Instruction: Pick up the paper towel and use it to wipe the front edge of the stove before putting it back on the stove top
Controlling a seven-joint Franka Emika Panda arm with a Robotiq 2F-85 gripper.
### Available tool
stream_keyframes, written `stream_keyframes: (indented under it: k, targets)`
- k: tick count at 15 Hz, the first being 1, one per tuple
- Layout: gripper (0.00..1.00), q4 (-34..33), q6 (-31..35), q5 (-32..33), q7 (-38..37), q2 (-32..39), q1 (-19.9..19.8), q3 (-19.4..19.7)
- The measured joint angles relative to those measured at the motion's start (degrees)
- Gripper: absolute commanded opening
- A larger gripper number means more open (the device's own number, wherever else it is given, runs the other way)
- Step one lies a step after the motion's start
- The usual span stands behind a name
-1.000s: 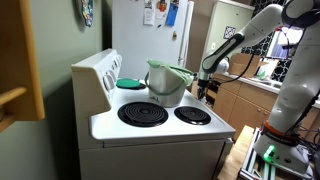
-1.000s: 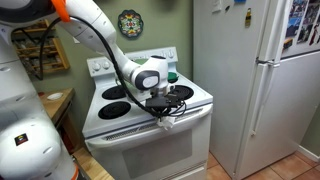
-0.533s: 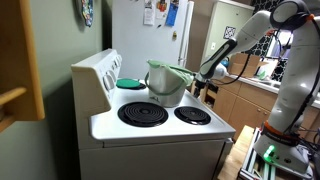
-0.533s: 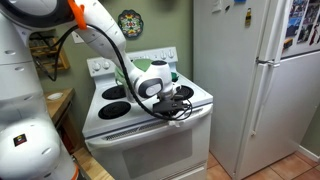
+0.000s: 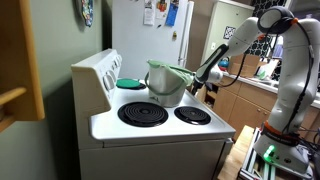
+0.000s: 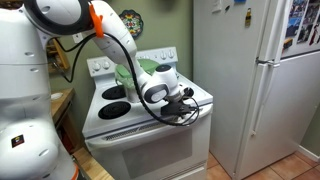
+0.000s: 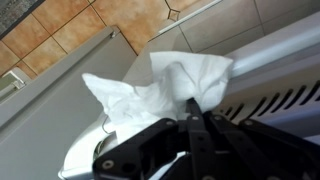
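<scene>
The paper towel sits at the stove's front corner point(image 6: 207, 102) next to the refrigerator, so I should wipe back along the front edge point(image 6: 135, 127) with my gripper, away from the refrigerator.
The white stove point(image 6: 140, 125) has black coil burners point(image 5: 143, 114) and a raised back panel point(image 5: 97, 72). My gripper point(image 7: 192, 103) is shut on a crumpled white paper towel point(image 7: 160, 82), which bulges out past the fingertips. In both exterior views the gripper point(image 6: 186, 108) point(image 5: 199, 90) is at the stove's rounded front edge point(image 6: 150, 128), near its front corner on the refrigerator side. The wrist view shows the towel against the white rim point(image 7: 270, 50), with floor tiles beyond. The towel is too small to make out in the exterior views.
A green-covered white pot point(image 5: 168, 80) sits between the burners of the stove top point(image 5: 105, 125), and a green dish sits on a back burner. A white refrigerator point(image 6: 255, 70) stands close beside the stove. Wooden cabinets point(image 5: 240, 100) are behind the arm.
The gripper has slid along the front edge toward the refrigerator-side corner, with the towel still in it.
</scene>
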State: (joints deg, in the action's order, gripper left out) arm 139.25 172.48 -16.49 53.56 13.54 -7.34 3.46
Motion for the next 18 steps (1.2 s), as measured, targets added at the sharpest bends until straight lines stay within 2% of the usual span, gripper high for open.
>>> stream_keyframes:
  k: [5, 7, 11, 15, 18]
  targets:
    - [0.03, -1.0, -3.1, 1.5, -2.4, -0.3, 1.2, 1.7]
    - [0.03, -1.0, -7.2, 7.1, -6.0, -1.4, 1.1, 2.0]
    - [0.03, -0.3, -22.4, 12.4, -7.5, -5.9, 0.8, 1.5]
    - [0.03, 1.2, -36.8, 11.2, -4.7, -10.2, 0.9, 0.2]
    - [0.03, 2.5, -43.5, 11.0, -4.0, -12.1, 1.4, -0.4]
